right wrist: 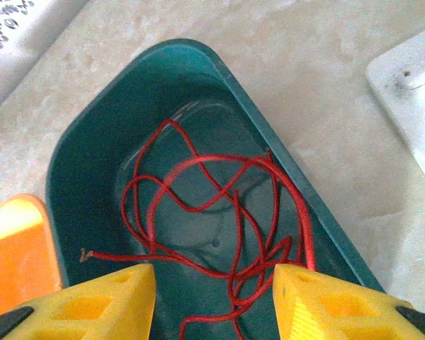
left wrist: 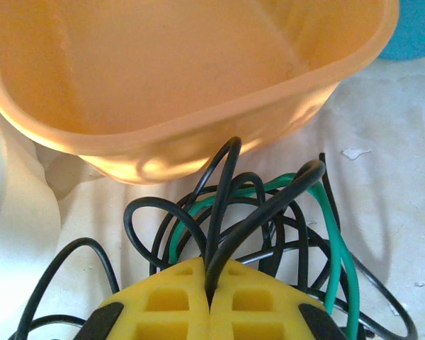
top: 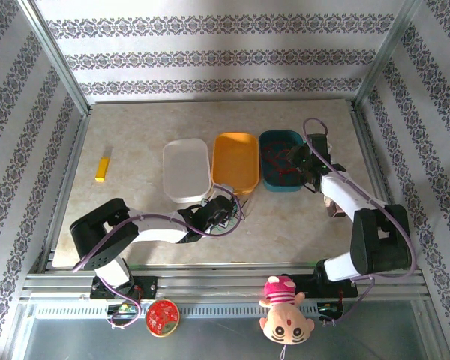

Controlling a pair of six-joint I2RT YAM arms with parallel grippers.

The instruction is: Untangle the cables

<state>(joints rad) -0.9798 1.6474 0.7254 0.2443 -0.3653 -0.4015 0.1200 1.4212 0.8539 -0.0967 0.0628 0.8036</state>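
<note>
The green cable runs in a loop through the black cables (left wrist: 258, 190) in my left gripper, so that gripper should open next and take a new hold on the black cables before my right gripper pulls the green cable clear (left wrist: 338, 244).
In the left wrist view my left gripper (left wrist: 211, 282) is shut on black cables (left wrist: 258, 212), which rise from between its yellow fingers. They loop together with a green cable (left wrist: 334, 237) on the table, just in front of the orange bin (left wrist: 163, 78). From above, that gripper (top: 225, 212) sits at the orange bin's (top: 235, 161) near end. My right gripper (right wrist: 214, 283) hangs open over the teal bin (right wrist: 92, 149). A red cable (right wrist: 198, 166) lies in loose loops on the bin's floor, and one strand runs close past the right fingertip. From above, the right gripper (top: 301, 160) is over the teal bin (top: 279, 184).
A white bin (top: 186, 170) stands left of the orange one. A small yellow block (top: 102, 169) lies at the table's left. In front of the table's near rail sit a plush toy (top: 285, 319) and a red disc (top: 163, 316). Metal frame posts border the table.
</note>
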